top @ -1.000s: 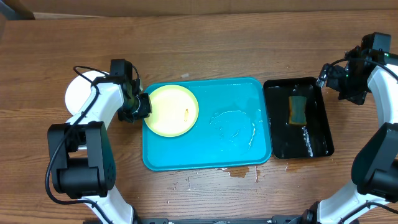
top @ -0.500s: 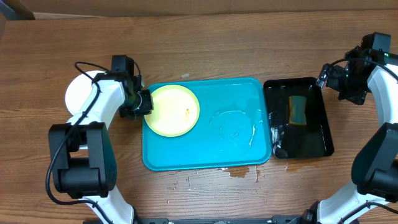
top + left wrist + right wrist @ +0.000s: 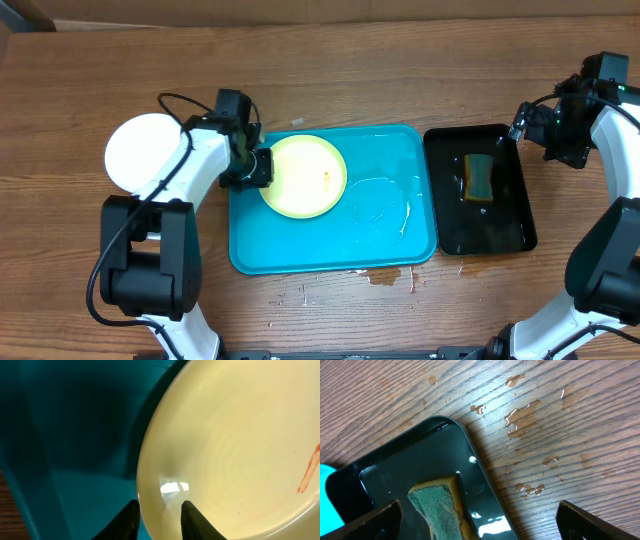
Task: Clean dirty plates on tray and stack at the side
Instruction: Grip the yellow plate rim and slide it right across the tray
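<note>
My left gripper should release the plate, grasp the turquoise tray's outer edge (image 3: 231, 200) and pull it clear, as the turquoise tray's side (image 3: 431, 205) sits tight against the black tray.
A pale yellow-green plate (image 3: 305, 177) with a small orange-red smear lies in the left part of the turquoise tray (image 3: 385, 250). My left gripper (image 3: 262, 167) is shut on its left rim; the left wrist view shows the fingers (image 3: 159, 519) pinching the plate (image 3: 235, 445) over the tray (image 3: 75, 435). A white plate (image 3: 140, 150) lies on the table left of the tray; whether another lies under it I cannot tell. My right gripper (image 3: 560, 125) is open and empty above the table, by the black tray's far right corner.
A narrow black tray (image 3: 480, 190) holding water and a green-and-yellow sponge (image 3: 479, 177) stands right of the turquoise tray; both show in the right wrist view (image 3: 420, 490). Water pools in the turquoise tray (image 3: 375, 205) and drops lie on the wood (image 3: 385, 278).
My left gripper has moved right with the yellow-green plate, sliding it further into the tray. The white plate is now more exposed. The right arm has not moved.
</note>
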Controlling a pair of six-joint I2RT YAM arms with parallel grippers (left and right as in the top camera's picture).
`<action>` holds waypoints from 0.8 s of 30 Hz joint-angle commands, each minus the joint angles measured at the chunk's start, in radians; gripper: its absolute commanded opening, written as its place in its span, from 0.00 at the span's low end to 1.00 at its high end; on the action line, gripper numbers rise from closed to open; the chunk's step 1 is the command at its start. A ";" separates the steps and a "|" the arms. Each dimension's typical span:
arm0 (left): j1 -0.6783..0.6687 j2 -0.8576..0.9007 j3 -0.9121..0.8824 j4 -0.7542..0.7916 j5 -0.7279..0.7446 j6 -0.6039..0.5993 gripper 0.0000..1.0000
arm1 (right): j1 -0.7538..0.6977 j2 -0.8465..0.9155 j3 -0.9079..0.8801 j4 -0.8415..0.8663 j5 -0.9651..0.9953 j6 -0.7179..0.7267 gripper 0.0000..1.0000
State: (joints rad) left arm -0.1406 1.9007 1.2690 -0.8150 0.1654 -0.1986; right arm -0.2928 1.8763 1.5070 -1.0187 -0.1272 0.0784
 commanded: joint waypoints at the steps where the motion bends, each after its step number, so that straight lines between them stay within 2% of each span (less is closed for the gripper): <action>1: -0.049 0.007 0.018 0.001 0.001 0.019 0.34 | 0.002 -0.020 0.016 0.003 -0.005 0.004 1.00; 3: -0.052 0.006 0.019 -0.003 -0.111 -0.029 0.43 | 0.002 -0.020 0.016 0.003 -0.005 0.004 1.00; 4: -0.047 0.006 0.019 -0.008 -0.126 -0.042 0.45 | 0.002 -0.020 0.016 0.003 -0.005 0.004 1.00; 14: 0.087 0.007 0.026 -0.094 -0.111 -0.028 0.37 | 0.002 -0.020 0.016 0.003 -0.005 0.004 1.00; 24: 0.072 0.007 0.022 -0.077 -0.081 -0.015 0.36 | 0.002 -0.020 0.016 0.003 -0.005 0.004 1.00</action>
State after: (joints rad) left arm -0.0547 1.9007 1.2728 -0.8940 0.0715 -0.2291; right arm -0.2928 1.8763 1.5070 -1.0187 -0.1268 0.0784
